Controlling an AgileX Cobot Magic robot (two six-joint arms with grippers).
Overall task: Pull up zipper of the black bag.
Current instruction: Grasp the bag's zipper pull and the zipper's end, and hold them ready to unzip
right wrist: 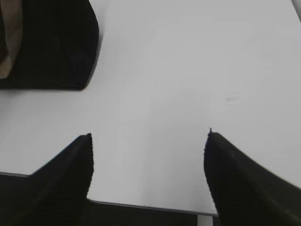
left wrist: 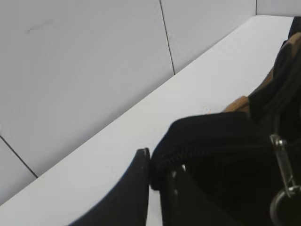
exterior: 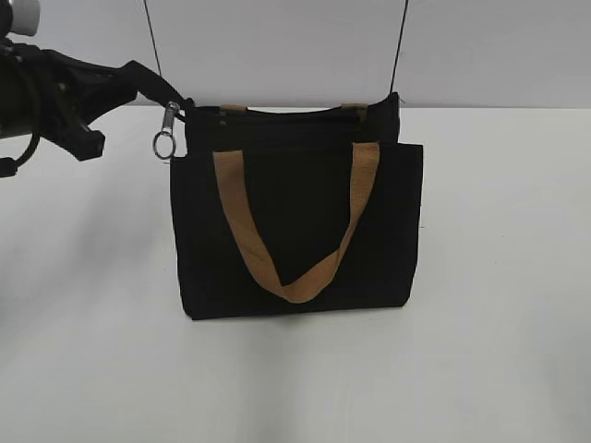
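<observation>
My right gripper should keep going toward the silver pull tab [exterior: 169, 116] and close there, as it hangs free while my left gripper pinches the black fabric end [exterior: 159, 86].
The black bag [exterior: 295, 231] stands upright on the white table, its tan front handle [exterior: 297, 281] hanging down the front. The zipper's silver pull tab and ring [exterior: 167, 129] hang at the bag's top left corner. My left gripper [exterior: 134, 78] is shut on the black fabric end of the zipper [left wrist: 202, 146] at that corner; in the left wrist view its jaws [left wrist: 157, 167] pinch this end, with the pull tab [left wrist: 281, 157] hanging to the right. My right gripper [right wrist: 148, 136] is open and empty over the table, to the right of and nearer than a bottom corner of the bag [right wrist: 51, 42]. It does not show in the exterior view.
The white table [exterior: 499, 277] stretches round the bag, with a white panelled wall [exterior: 277, 46] right behind it. The table's near edge [right wrist: 150, 207] shows under my right gripper. Two thin dark seams run up the wall above the bag's ends.
</observation>
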